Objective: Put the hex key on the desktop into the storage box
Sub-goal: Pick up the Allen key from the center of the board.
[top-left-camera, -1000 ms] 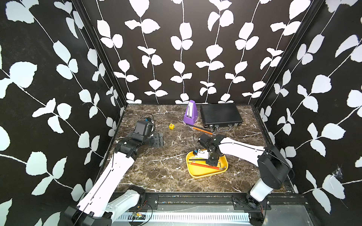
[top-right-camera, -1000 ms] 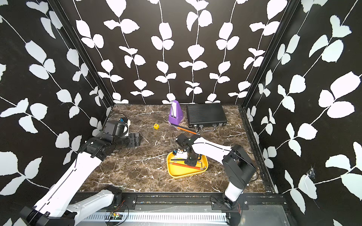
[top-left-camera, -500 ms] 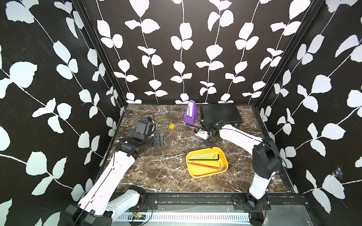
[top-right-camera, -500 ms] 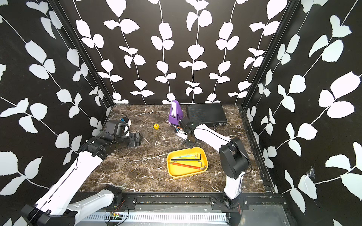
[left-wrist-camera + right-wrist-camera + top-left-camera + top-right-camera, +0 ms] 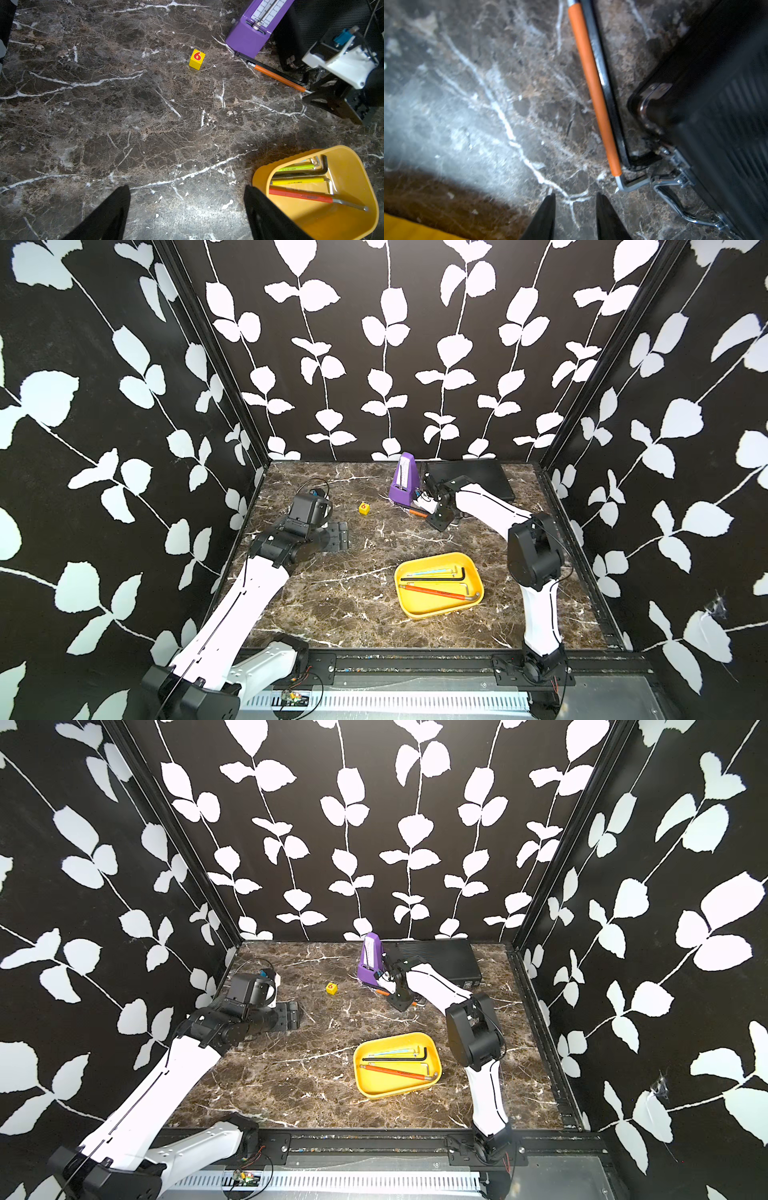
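Note:
The robot's open right fingers are nearly in line with the orange hex key's sleeve (image 5: 593,82), so the right gripper should keep moving until they straddle the sleeve (image 5: 608,144), then close.
An orange-sleeved hex key (image 5: 593,87) lies on the desktop (image 5: 332,597) with a black hex key (image 5: 611,104) pressed against its side, both in front of the black case. My right gripper (image 5: 575,196) hovers low just short of their bent ends, open, with bare marble between its fingers; in both top views the right gripper (image 5: 435,522) (image 5: 399,1002) is at the back. The yellow storage box (image 5: 419,610) (image 5: 386,1088) sits front right and holds several hex keys. My left gripper (image 5: 187,189) (image 5: 337,536) is open over bare marble at the left.
A purple metronome (image 5: 402,483) stands right beside the loose hex keys. The black ribbed case (image 5: 469,481) with chrome latches (image 5: 675,180) sits against the back wall. A small yellow cube marked 6 (image 5: 364,508) stands mid-table.
My right gripper has left the storage box and travelled to the back, down beside the metronome and loose hex keys, its jaws a little wider. The left arm has not moved.

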